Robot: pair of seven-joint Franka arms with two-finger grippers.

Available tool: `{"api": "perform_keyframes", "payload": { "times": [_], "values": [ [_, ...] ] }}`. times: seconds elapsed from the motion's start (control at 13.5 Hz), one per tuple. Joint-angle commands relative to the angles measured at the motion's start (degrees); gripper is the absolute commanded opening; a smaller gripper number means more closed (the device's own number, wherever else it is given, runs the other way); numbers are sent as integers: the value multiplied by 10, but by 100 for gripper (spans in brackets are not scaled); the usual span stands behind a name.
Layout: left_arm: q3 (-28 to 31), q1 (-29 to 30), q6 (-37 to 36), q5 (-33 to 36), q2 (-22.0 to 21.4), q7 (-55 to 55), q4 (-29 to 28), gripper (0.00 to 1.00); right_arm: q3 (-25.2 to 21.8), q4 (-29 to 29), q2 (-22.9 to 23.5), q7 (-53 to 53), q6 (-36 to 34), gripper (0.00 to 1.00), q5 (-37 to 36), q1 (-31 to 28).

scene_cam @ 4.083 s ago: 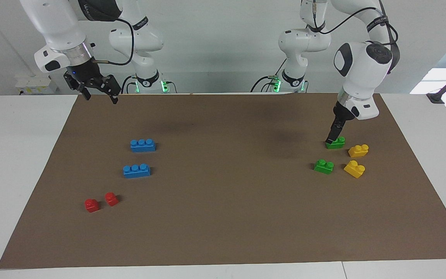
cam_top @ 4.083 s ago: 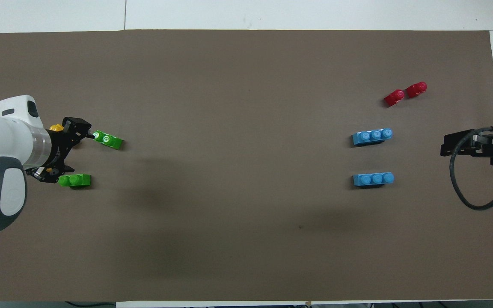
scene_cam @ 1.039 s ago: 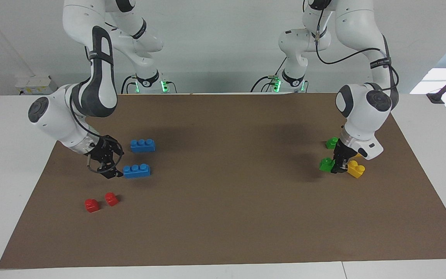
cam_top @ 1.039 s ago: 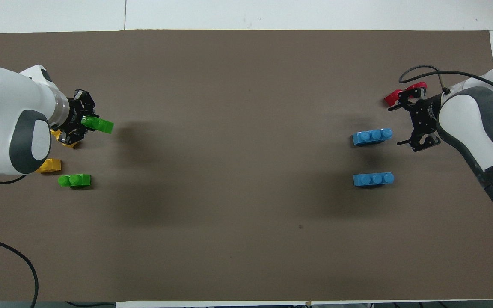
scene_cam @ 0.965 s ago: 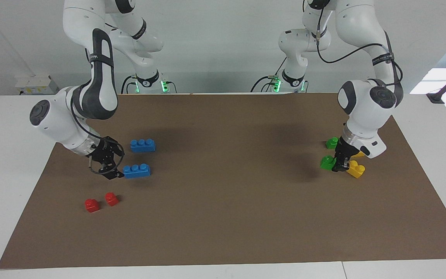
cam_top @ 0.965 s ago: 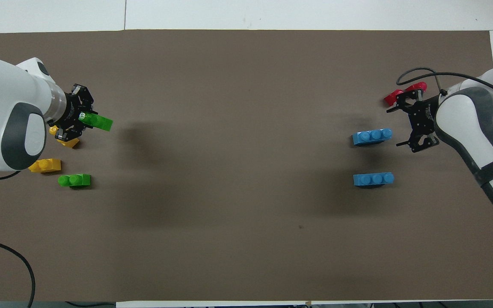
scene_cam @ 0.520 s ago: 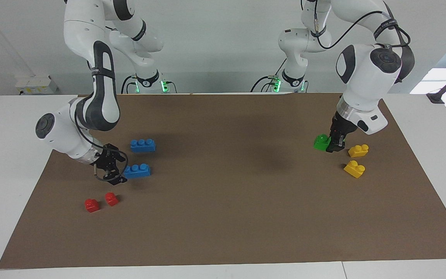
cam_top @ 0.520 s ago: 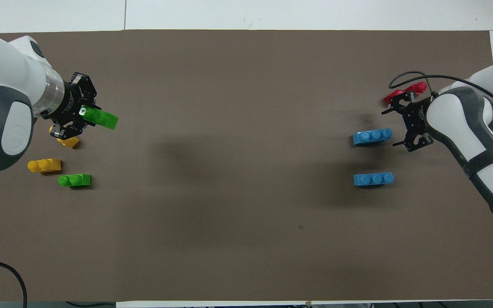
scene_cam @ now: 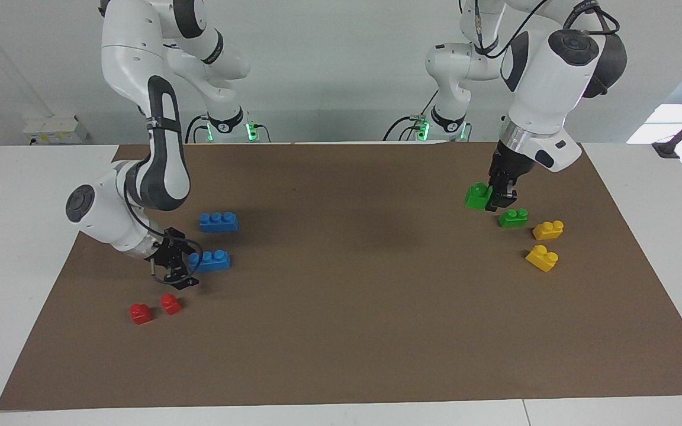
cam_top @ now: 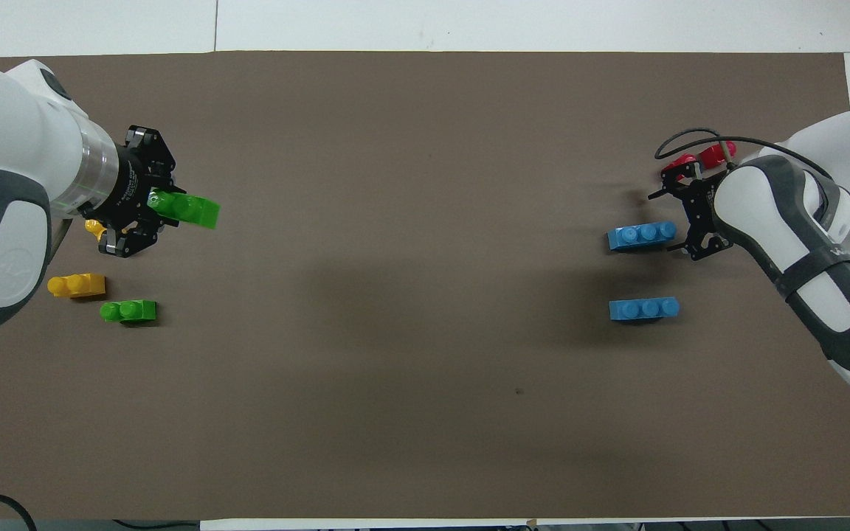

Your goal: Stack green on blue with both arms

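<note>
My gripper will still leave one end of the long blue brick [cam_top: 643, 235] showing when it stacks green on it, because the green bricks [cam_top: 128, 310] look shorter than that brick.
My left gripper [scene_cam: 499, 201] is shut on a green brick [scene_cam: 475, 196] and holds it in the air, over the mat near the other green brick [scene_cam: 512, 218], which lies on the mat. In the overhead view the gripper [cam_top: 153, 208] holds that brick [cam_top: 190, 210] by one end. My right gripper [scene_cam: 186, 270] is open and low, at the end of the blue brick [scene_cam: 211, 260] that lies farther from the robots. In the overhead view its jaws [cam_top: 672, 225] stand on either side of that end of the brick [cam_top: 641, 234]. The second blue brick [scene_cam: 218, 221] lies nearer to the robots.
Two yellow bricks [scene_cam: 548, 229] [scene_cam: 542, 258] lie by the green one at the left arm's end. Two red bricks [scene_cam: 140, 313] [scene_cam: 170, 303] lie farther from the robots than the blue bricks. A brown mat [scene_cam: 347, 307] covers the table.
The left gripper has lifted the green brick off the mat and carried it up and toward the middle. The right gripper has closed in on the end of the blue brick.
</note>
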Motion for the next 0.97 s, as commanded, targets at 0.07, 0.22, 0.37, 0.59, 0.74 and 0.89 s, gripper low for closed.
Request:
{"api": "perform_keyframes", "payload": {
  "times": [0.07, 0.22, 0.37, 0.59, 0.74, 0.89],
  "values": [
    [2, -10, -18, -6, -15, -18, -4, 0, 4, -9, -2, -28, 12, 84, 23, -3],
    [2, -14, -18, -6, -15, -19, -5, 0, 5, -12, -3, -35, 7, 65, 23, -3],
    [2, -17, -18, -7, -17, -20, -7, 0, 5, -13, -4, -43, -8, 49, 44, -7],
    [2, -17, -17, -7, -17, -20, -8, 0, 4, -6, -10, -127, -56, 0, 59, -10],
    [2, -17, -17, -11, -16, -21, -6, 0, 4, 2, -17, -128, -66, 0, 59, -6],
    [2, -17, -18, -14, -16, -32, -5, 0, 8, 11, -32, -67, -83, 0, 65, 4]
  ]
}}
